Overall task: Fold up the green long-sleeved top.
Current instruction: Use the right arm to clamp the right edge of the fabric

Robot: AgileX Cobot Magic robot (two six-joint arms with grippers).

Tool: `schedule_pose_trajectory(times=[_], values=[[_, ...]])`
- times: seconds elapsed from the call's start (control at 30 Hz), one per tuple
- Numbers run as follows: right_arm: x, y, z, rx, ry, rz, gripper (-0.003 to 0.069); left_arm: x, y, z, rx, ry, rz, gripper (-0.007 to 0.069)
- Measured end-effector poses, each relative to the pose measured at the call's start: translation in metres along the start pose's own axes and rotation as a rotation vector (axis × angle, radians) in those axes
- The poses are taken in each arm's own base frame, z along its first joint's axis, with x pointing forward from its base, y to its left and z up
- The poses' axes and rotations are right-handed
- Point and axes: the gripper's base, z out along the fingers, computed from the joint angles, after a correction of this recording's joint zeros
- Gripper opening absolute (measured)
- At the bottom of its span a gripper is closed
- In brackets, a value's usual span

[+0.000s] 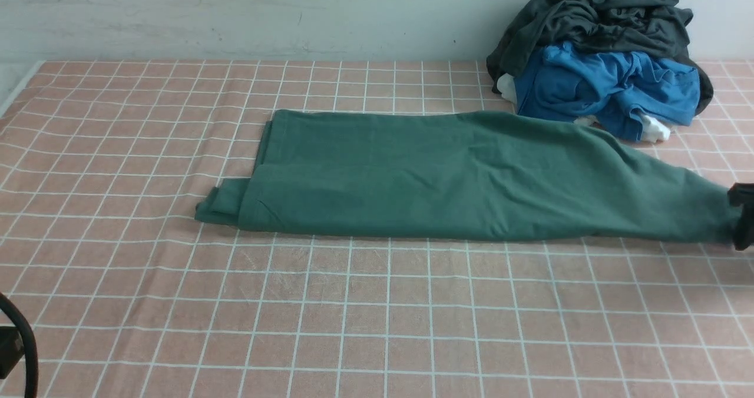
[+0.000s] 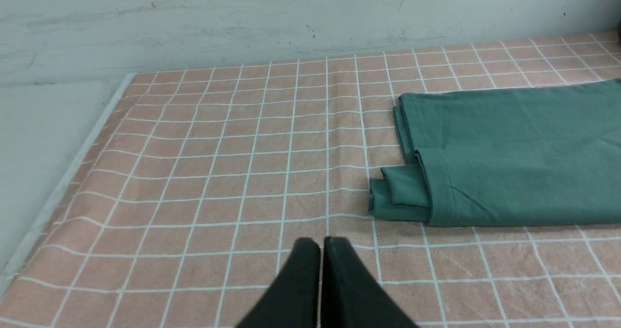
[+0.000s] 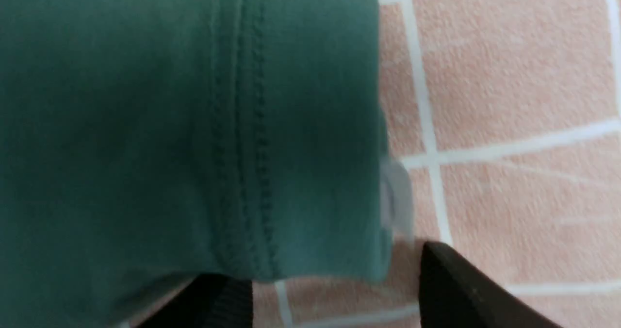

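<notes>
The folded sleeve end [image 1: 222,201] is lying loose and unpinned. The green long-sleeved top [image 1: 424,186] will therefore slip along a bit when I raise its stitched edge.
The green long-sleeved top [image 1: 447,174] lies folded lengthwise into a long strip across the pink checked tablecloth [image 1: 377,315]. A folded sleeve end [image 2: 395,192] sticks out at its left end. My right gripper [image 1: 741,216] is at the strip's right end. In the right wrist view it [image 3: 335,294] is open, its fingers [image 3: 461,289] spread astride the top's stitched edge [image 3: 242,148], one tip under the fabric. A white label [image 3: 395,197] peeks out beside that edge. My left gripper [image 2: 320,244] is shut and empty, at the front left, well away from the strip.
A heap of a dark grey garment [image 1: 595,15] and a bright blue garment [image 1: 607,86] lies at the back right, close to the top's far edge. A wall runs behind the table. The table's left edge [image 2: 63,182] shows in the left wrist view.
</notes>
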Motion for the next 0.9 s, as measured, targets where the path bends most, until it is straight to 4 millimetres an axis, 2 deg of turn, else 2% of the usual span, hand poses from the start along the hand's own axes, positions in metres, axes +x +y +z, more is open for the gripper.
schedule_pose_trajectory(times=[0.37, 0.67, 0.77, 0.9], values=[[-0.01, 0.014, 0.0, -0.084, -0.065, 0.046, 0.043, 0.009, -0.001, 0.003, 0.001, 0.027, 0.005, -0.0003], [-0.03, 0.017, -0.038, -0.05, -0.059, 0.015, 0.043, 0.009, 0.0, 0.003, 0.0, 0.024, 0.011, -0.0003], [-0.034, 0.016, -0.039, -0.039, -0.098, 0.04, 0.043, 0.009, -0.001, 0.003, 0.0, 0.023, 0.011, -0.0003], [-0.036, 0.018, -0.027, -0.069, -0.098, 0.077, 0.043, 0.008, -0.001, 0.003, 0.004, 0.012, 0.011, -0.0003]])
